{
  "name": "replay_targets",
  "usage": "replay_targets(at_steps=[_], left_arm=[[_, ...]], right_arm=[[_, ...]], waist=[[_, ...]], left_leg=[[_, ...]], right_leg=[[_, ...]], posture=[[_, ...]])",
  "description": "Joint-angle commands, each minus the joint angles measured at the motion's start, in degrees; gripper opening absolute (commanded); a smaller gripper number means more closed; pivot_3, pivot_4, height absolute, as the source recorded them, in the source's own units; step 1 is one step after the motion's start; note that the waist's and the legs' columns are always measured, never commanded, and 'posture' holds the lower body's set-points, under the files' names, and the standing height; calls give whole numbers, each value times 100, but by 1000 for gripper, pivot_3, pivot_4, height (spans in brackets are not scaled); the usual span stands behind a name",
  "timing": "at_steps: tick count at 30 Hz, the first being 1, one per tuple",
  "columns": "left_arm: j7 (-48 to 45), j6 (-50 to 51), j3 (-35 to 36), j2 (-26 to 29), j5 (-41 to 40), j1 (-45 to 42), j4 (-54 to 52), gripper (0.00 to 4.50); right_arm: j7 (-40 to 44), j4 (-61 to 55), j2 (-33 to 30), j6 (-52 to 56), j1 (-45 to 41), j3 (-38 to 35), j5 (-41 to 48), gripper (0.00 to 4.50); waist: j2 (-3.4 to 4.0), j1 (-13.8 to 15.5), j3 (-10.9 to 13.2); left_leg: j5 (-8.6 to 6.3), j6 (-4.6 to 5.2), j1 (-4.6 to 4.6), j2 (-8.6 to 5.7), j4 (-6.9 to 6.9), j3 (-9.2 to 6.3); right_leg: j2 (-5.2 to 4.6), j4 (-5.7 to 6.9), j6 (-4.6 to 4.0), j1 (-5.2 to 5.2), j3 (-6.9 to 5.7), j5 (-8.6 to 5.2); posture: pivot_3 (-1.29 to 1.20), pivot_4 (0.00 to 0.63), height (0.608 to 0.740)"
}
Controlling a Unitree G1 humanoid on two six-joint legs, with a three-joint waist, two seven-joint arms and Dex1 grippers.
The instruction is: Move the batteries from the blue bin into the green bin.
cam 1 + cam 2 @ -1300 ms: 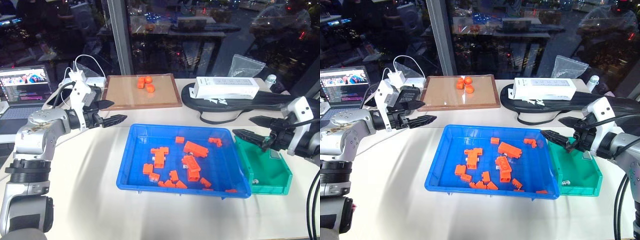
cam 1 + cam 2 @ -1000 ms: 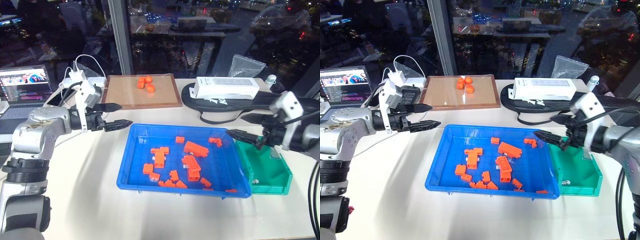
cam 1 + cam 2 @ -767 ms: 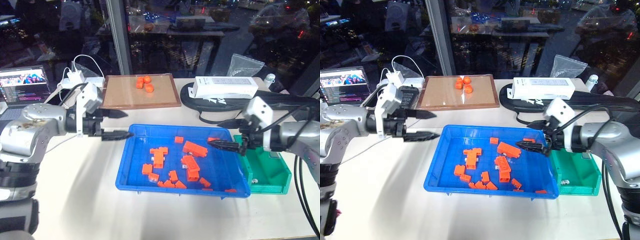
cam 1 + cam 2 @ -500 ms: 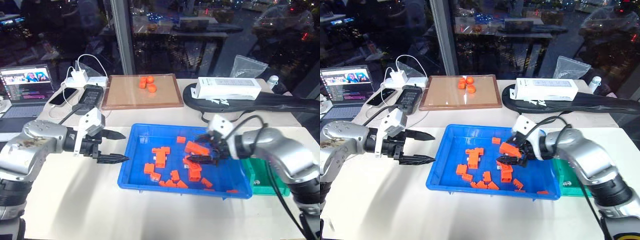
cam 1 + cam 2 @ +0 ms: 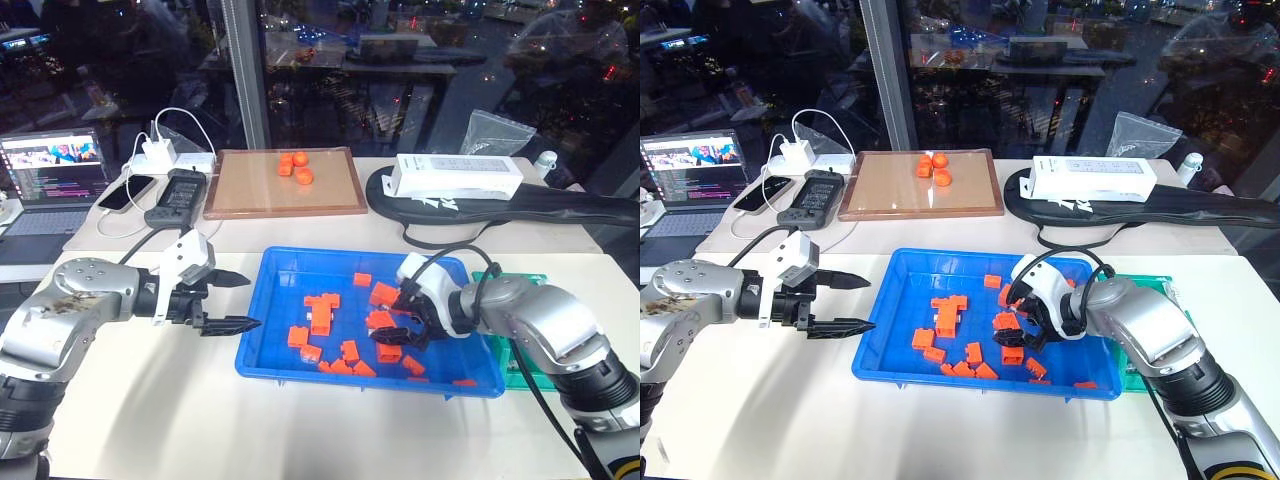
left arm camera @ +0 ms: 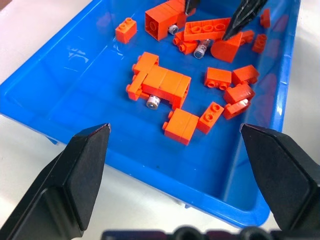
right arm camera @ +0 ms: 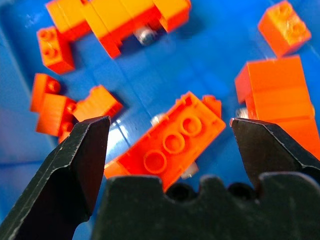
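Observation:
Next, I move the long orange brick (image 7: 172,142) aside with my right gripper first, since it lies across the battery, and then close on the uncovered battery (image 6: 202,49).
The blue bin (image 5: 262,352) sits mid-table, strewn with orange bricks (image 5: 322,309). Among them lie batteries: one (image 6: 153,102) peeks from under a brick cluster, another (image 6: 200,48) lies beside a long brick. My right gripper (image 5: 393,322) hangs open, low inside the bin's right half, its fingers straddling a three-stud orange brick (image 7: 167,145) with a battery (image 7: 159,119) at its edge. My left gripper (image 5: 252,300) is open and empty just outside the bin's left rim. The green bin (image 5: 508,372) stands against the blue bin's right side, mostly hidden by my right arm.
A wooden-framed board (image 5: 240,190) with orange pieces lies behind the blue bin. A white box (image 5: 457,176) rests on a black bag at the back right. A laptop (image 5: 52,170), phones (image 5: 178,190) and a charger with cables occupy the back left.
My right gripper swung left from above the green bin and dropped into the blue bin. My left gripper sank and drew back beside the bin's left rim. The camera shifted too.

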Motion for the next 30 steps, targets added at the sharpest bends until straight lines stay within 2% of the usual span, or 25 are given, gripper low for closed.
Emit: replay_targets(at_steps=[1,3,4,5,11,12,19,22,26,29,30], left_arm=[[70,-175,60,-37,29,-36,-144,4500],[71,-194,28,-47,44,-48,-135,4500],[68,-202,10,-61,45,-76,-115,4500],[67,-218,-13,-74,55,-105,-90,4500],[59,-304,-136,-167,132,-185,-3,4500],[50,-312,-151,-180,145,-194,7,4500],[17,-350,-266,-263,184,-423,201,4500],[11,-331,-322,-296,209,-543,264,4500],[-7,-314,-349,-316,242,-625,303,4500],[-30,-287,-326,-263,253,-632,267,4500],[-27,-284,-333,-239,278,-623,259,4500]], right_arm=[[-117,-145,-58,71,-51,-67,-82,3628],[-122,-151,-90,85,-48,-98,-74,3099],[-98,-150,-172,68,-42,-125,-83,2580],[-80,-139,-258,37,-36,-153,-103,2357],[94,-120,-700,-115,-36,-271,-124,224],[135,-125,-782,-149,-38,-277,-142,32],[501,-211,-1045,-240,-76,-521,49,32],[613,-256,-781,-280,-168,-441,184,794],[643,-94,-623,-581,-307,-101,-81,2136],[874,176,-937,-1534,-401,910,-1030,3152],[970,240,-956,-1650,-416,1030,-1110,3557]], waist=[[0,-7,0],[0,-18,0],[0,-21,0],[0,-19,0],[0,-24,0],[0,-26,0],[-1,-24,0],[-1,-27,0],[-1,-37,0],[0,-37,0],[0,-31,0]], left_leg=[[0,0,0,0,0,0],[0,0,0,0,-1,0],[0,0,0,0,-1,0],[0,0,0,0,-1,0],[0,0,0,-1,-1,0],[0,0,0,-1,-1,0],[0,0,0,-2,-1,0],[0,0,1,-2,-1,0],[0,0,0,-2,0,-1],[0,0,1,-2,0,-1],[0,0,1,-3,1,1]], right_leg=[[0,0,0,0,0,0],[1,-1,0,0,0,0],[1,-1,0,0,0,0],[1,0,1,0,0,0],[1,-2,1,1,0,0],[1,-1,1,1,0,0],[2,-2,1,2,0,0],[3,-2,1,2,1,0],[10,-1,1,1,1,0],[11,-1,1,1,2,0],[11,-2,1,-1,2,-1]], posture=[[0,150,740],[0,150,740],[0,150,740],[0,150,740],[0,150,740],[0,150,740],[0,150,740],[0,150,740],[0,150,740],[0,150,740],[0,150,740]])
